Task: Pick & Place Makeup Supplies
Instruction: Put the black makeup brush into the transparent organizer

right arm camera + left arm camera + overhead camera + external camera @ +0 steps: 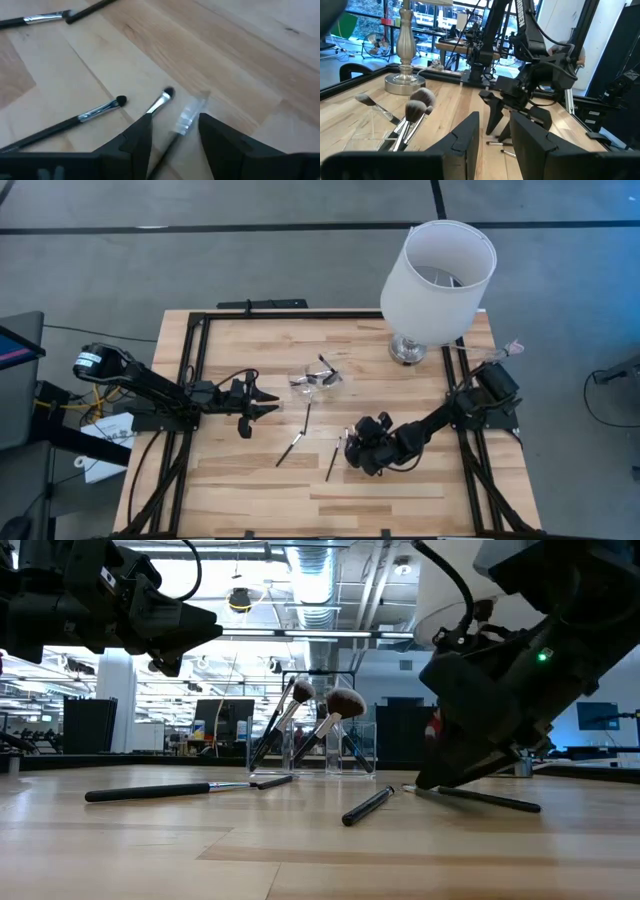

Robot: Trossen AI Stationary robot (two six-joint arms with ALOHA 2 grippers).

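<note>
My right gripper's open fingers are around two brushes' silver ends, which lie side by side. I should close on only one brush and raise it toward my left gripper.
Thin dark-handled makeup brushes lie flat on the wooden table: one (pixel 308 415), one (pixel 289 449), and one (pixel 332 459) beside my right gripper (pixel 352 448). More brushes, with fluffy heads, stand slanted in a clear holder (pixel 318 378) (pixel 312 755). My right gripper (pixel 174 120) is open and low over the table. Its fingers stand on either side of a silver-ferruled brush (pixel 161 101) and a second dark-handled brush (pixel 188 116). Another small brush (pixel 95 114) lies next to them. My left gripper (pixel 268 406) (pixel 494 125) is open and raised above the table, left of the holder.
A lamp with a white shade (pixel 437 280) stands on its silver base (pixel 408 350) at the table's far right, close behind my right arm. A black frame (pixel 190 370) runs along the table's edges. Bare wood lies along the near edge (pixel 330 505).
</note>
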